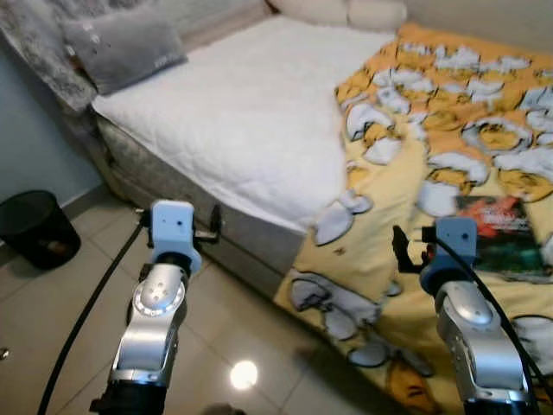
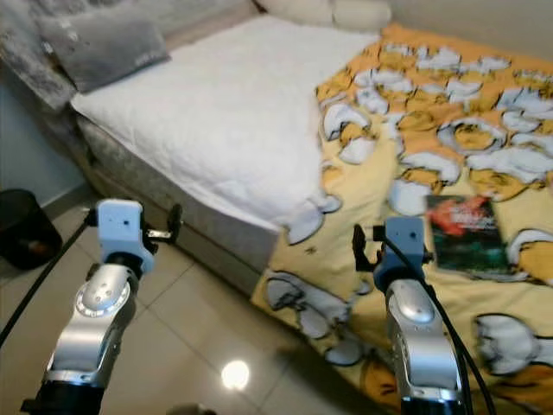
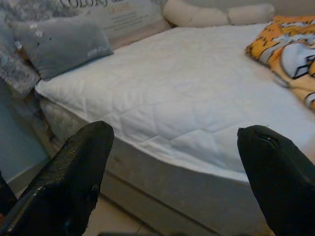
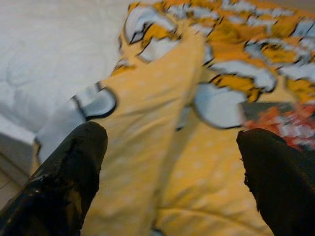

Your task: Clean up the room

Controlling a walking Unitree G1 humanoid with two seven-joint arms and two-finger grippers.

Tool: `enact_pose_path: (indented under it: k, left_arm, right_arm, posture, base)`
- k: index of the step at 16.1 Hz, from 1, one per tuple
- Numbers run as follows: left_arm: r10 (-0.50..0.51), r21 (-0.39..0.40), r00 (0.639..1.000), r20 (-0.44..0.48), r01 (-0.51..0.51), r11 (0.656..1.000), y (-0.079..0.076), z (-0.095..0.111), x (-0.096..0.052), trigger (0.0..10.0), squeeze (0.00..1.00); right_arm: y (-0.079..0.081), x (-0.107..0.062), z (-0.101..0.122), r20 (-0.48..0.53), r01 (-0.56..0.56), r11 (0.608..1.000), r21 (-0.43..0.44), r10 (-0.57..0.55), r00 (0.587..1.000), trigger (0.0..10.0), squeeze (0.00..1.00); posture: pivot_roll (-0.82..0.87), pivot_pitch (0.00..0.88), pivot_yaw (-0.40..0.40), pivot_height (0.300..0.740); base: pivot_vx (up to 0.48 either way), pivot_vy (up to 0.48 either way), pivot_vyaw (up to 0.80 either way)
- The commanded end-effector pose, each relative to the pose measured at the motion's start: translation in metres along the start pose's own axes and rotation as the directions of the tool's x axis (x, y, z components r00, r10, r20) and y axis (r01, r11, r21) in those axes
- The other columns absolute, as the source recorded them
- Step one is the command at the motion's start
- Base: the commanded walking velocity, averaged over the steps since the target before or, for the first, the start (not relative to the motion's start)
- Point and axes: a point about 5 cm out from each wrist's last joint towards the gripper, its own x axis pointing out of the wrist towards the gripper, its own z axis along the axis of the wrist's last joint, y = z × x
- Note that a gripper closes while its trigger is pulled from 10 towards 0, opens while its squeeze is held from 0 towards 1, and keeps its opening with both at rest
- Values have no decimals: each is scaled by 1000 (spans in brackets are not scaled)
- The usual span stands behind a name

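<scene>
My gripper will lift the book free and leave the blanket behind, as the book's edges [image 1: 518,275] lie clear of the blanket's folds.
A bed takes up most of the view, with a bare white quilted mattress [image 1: 251,112] on its left half. A yellow blanket [image 1: 449,112] with a white and orange cartoon print covers the right half and hangs over the foot edge. On the blanket lies a dark book [image 1: 501,233] with a red and green cover. My left gripper [image 3: 172,162] is held up before the mattress corner, open, with nothing between its fingers [image 3: 74,167]. My right gripper [image 4: 170,167] hovers open over the hanging blanket, and the book [image 4: 290,118] lies just beyond its fingers [image 4: 69,172].
A grey pillow [image 1: 125,47] leans at the back left of the mattress, and cream pillows [image 1: 346,10] lie along the far edge. A black bin [image 1: 36,226] stands on the tiled floor [image 1: 52,311] to the left. Black cables run along both arms.
</scene>
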Motion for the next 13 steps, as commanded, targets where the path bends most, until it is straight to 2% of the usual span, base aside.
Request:
enact_pose_path:
  k: [1,3,7,13]
  left_arm:
    - [18,17,1000,8,-18,1000,6,3,1,10000,729]
    - [21,20,1000,12,-21,1000,7,3,1,10000,729]
    - [25,23,1000,13,-25,999,8,3,0,10000,729]
    - [19,30,1000,10,-19,999,9,3,1,10000,729]
  right_arm:
    - [6,1,3,10,-24,1000,3,24,1000,10000,1000]
    - [9,1,3,15,-49,999,-1,49,999,10000,1000]
    - [11,3,4,16,-57,998,-4,57,998,10000,1000]
    - [11,2,-1,-3,-42,999,-2,42,999,10000,1000]
  posture:
    - [-16,0,45,740]
    - [-13,0,41,740]
    - [-10,0,39,740]
    - [-10,0,46,740]
  base:
    - [0,-461,0]
    - [0,-461,244]
    - [0,-459,800]
    - [0,-459,0]
